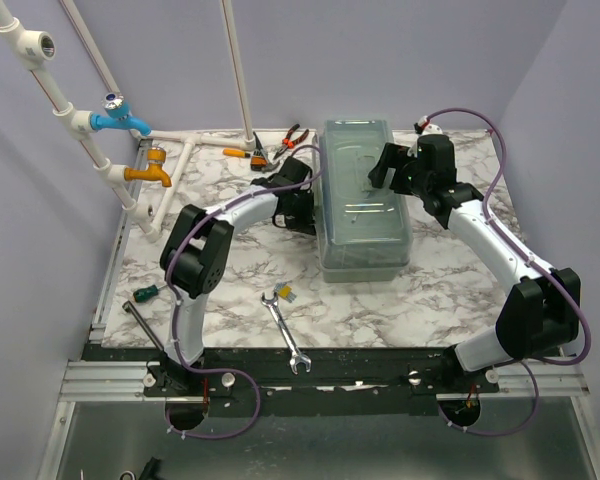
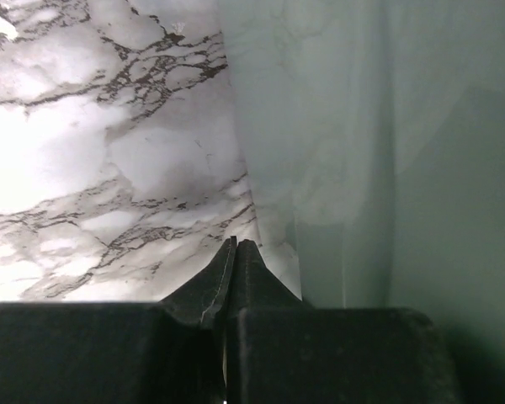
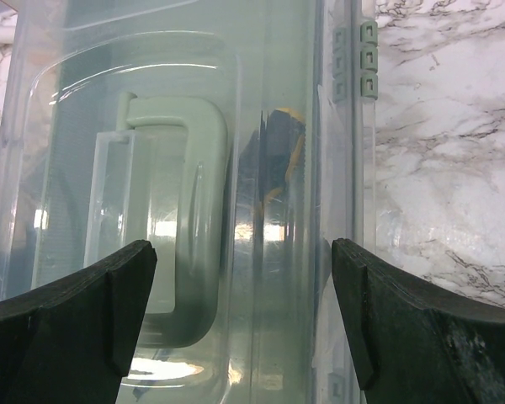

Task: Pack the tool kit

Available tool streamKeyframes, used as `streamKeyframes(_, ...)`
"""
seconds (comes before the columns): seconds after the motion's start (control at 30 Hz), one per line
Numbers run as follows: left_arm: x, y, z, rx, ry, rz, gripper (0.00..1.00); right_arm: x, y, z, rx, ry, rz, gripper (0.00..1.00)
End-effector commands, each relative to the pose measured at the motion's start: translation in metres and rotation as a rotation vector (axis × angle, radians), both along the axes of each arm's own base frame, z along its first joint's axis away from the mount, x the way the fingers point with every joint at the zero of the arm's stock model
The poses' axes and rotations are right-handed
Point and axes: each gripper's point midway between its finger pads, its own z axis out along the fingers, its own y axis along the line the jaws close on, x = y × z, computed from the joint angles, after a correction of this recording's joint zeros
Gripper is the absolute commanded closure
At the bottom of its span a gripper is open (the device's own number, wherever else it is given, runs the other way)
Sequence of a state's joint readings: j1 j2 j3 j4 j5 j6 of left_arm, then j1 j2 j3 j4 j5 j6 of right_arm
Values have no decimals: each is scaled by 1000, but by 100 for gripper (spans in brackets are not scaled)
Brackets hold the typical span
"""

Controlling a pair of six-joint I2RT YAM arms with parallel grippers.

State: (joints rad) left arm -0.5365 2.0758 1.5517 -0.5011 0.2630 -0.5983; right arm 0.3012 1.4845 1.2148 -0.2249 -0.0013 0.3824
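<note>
The translucent lid (image 1: 358,182) is down square on the toolbox. My left gripper should go on moving away from the toolbox's side before it opens over the clear marble (image 1: 212,182).
The tool kit's grey-green toolbox (image 1: 365,200) stands mid-table with its translucent lid down. My right gripper (image 1: 382,165) hovers open over the lid; in the right wrist view its jaws (image 3: 244,252) stand wide apart above the lid's pale handle (image 3: 189,227), holding nothing. A yellow-and-black tool (image 3: 282,156) shows through the lid. My left gripper (image 1: 305,213) is low beside the box's left wall, shut and empty (image 2: 236,244), close to that wall (image 2: 379,168). Orange-handled pliers (image 1: 286,140) and an orange screwdriver (image 1: 238,153) lie at the back, left of the box.
A green-handled screwdriver (image 1: 145,293) and a black bar (image 1: 145,325) lie at the left edge. A steel wrench (image 1: 285,335) and a small yellow piece (image 1: 284,293) are near the front. White pipes with a blue tap (image 1: 120,118) and an orange tap (image 1: 150,173) stand back left.
</note>
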Motion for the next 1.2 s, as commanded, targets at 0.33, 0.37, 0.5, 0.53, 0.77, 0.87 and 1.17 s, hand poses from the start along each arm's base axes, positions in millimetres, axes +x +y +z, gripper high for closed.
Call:
streamKeyframes(0.33, -32, 64, 120, 1, -405, 101, 99, -44, 5, 45, -48, -58, 75, 0)
streamKeyframes(0.37, -36, 72, 129, 7, -433, 119, 98, -48, -2, 53, -56, -83, 55, 0)
streamKeyframes(0.5, -53, 105, 147, 39, -524, 207, 91, -64, -31, 77, -92, -162, -55, 0)
streamKeyframes(0.53, -59, 114, 149, 44, -545, 230, 88, -68, -42, 82, -106, -186, -100, 0)
streamKeyframes(0.77, -84, 186, 155, 112, -689, 522, 6, -84, -150, 83, -332, -268, -622, 0)
streamKeyframes(0.87, -89, 213, 157, 149, -743, 625, 2, -81, -170, 77, -298, -301, -694, 0)
streamKeyframes(1.17, -84, 282, 146, 361, -926, 809, 2, -66, -188, -10, -171, -315, -619, 0)
